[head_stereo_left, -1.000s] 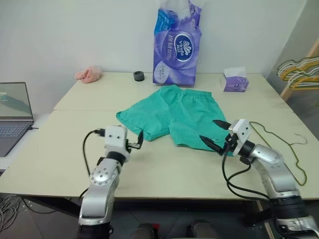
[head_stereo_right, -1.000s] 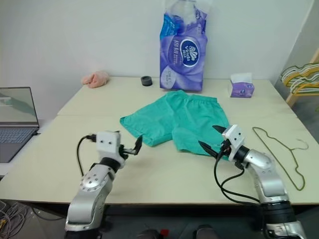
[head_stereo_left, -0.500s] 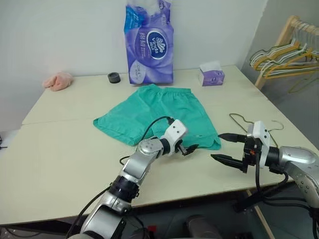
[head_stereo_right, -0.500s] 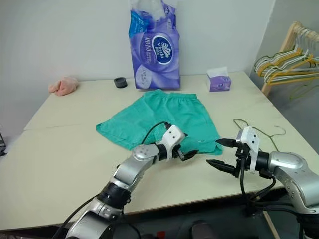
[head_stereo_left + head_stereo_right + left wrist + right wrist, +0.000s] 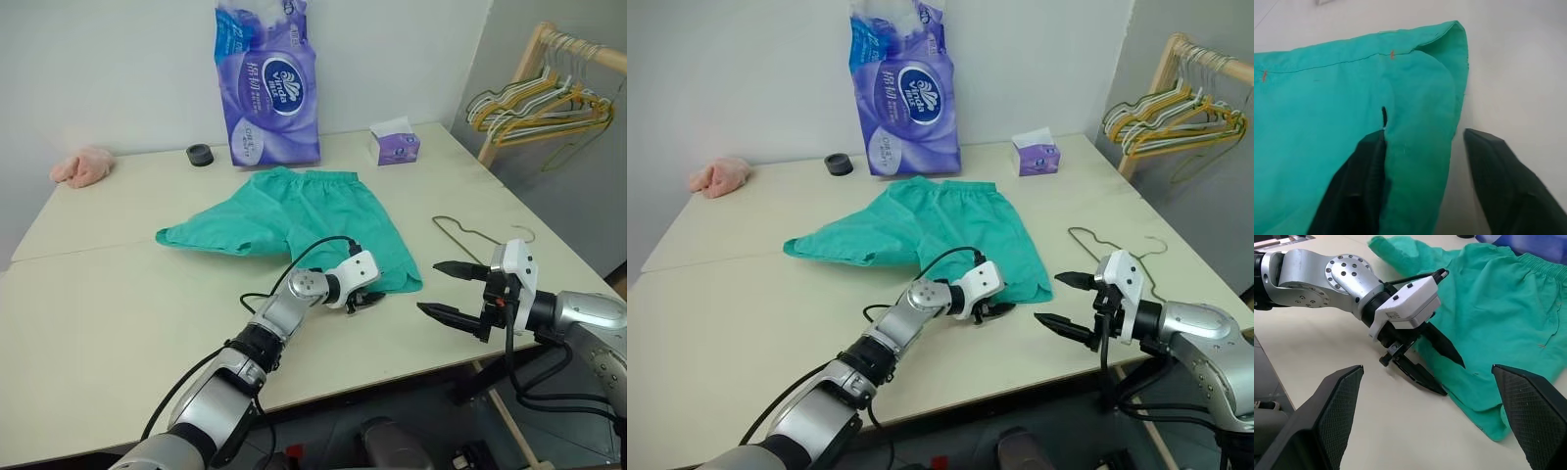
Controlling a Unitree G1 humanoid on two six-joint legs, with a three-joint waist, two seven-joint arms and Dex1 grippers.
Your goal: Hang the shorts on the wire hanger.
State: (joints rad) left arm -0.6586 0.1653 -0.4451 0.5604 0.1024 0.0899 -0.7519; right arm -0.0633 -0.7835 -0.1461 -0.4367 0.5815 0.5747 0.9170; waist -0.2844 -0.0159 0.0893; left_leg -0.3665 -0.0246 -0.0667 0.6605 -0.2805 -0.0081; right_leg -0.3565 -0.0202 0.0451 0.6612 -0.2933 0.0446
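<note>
The shorts' waistband (image 5: 312, 176) points toward the wall, so my left gripper should pull the shorts' near leg hem (image 5: 403, 285) around until the waistband points toward my right gripper.
The teal-green shorts (image 5: 294, 211) lie flat on the table (image 5: 118, 294), waistband toward the wall. My left gripper (image 5: 370, 297) has reached across to the near right leg hem. In the left wrist view one of its fingers (image 5: 1359, 181) rests on the cloth and the other lies on the bare table beside the hem (image 5: 1457, 73), with a gap between them. The shorts' edge sits inside that gap. The wire hanger (image 5: 475, 235) lies flat near the right table edge. My right gripper (image 5: 429, 287) hovers open and empty between hanger and shorts, pointing at the left gripper.
A purple tissue-roll pack (image 5: 266, 83), a small purple tissue box (image 5: 396, 147), a black ring (image 5: 200, 155) and a pink cloth lump (image 5: 82, 166) stand along the back. A wooden rack with several hangers (image 5: 534, 98) stands off the table's right.
The view has swung right. My left arm swept right across the table to the shorts' leg hem, and its fingers have narrowed around the cloth edge. The right gripper drew back slightly, still open.
</note>
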